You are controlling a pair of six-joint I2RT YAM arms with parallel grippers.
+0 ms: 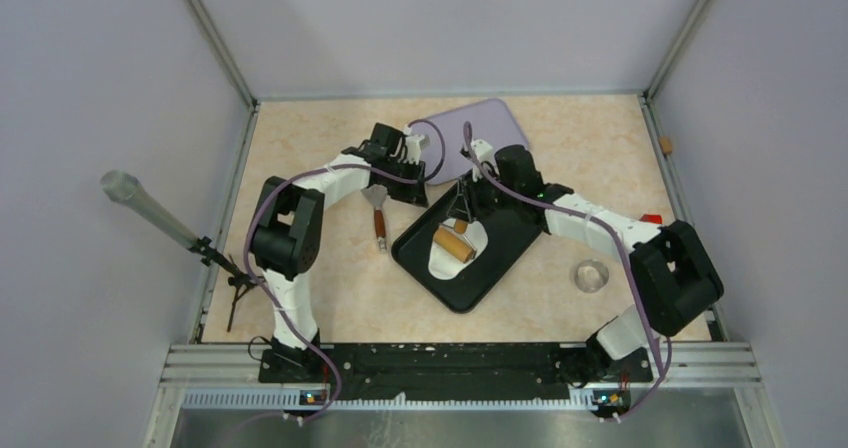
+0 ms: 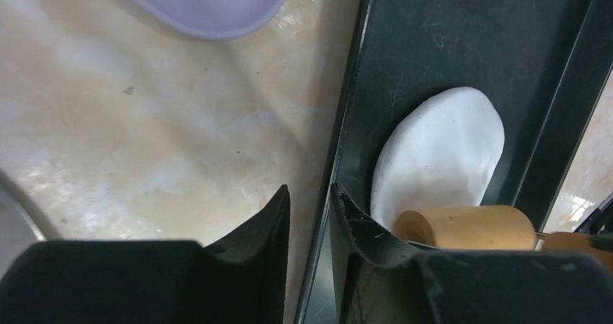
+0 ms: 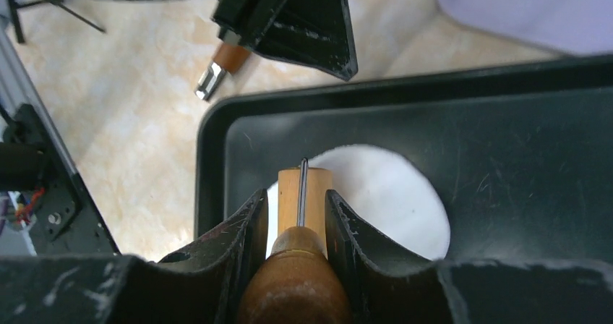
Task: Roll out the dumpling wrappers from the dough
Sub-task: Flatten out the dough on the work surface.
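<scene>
The black tray's rim [image 2: 335, 158] runs at a slant across my left gripper's fingers. Next, I open them and take hold of the tray's rim [image 2: 321, 223] straight on before I roll the dough.
The dough [image 1: 441, 260] is a flattened white oval sheet lying in the black tray [image 1: 500, 258]. No small round wrappers are in view. A wooden roller [image 1: 453, 245] rests across the dough. My right gripper [image 1: 461, 217] is shut on the roller's brown handle [image 3: 293, 280], with the barrel [image 3: 289, 194] and the dough [image 3: 390, 194] just ahead of the fingers. My left gripper [image 1: 415, 186] is at the tray's far left rim. In the left wrist view its fingers [image 2: 278, 215] straddle the rim [image 2: 356, 85] and are opening, with the dough [image 2: 441, 158] and roller [image 2: 470, 226] to the right.
A lilac board [image 1: 480, 133] lies behind the tray. A metal scraper with a wooden handle [image 1: 379, 218] lies left of the tray. A small glass dish [image 1: 592, 275] stands at the right. A grey pole on a stand [image 1: 150, 213] is beyond the left edge.
</scene>
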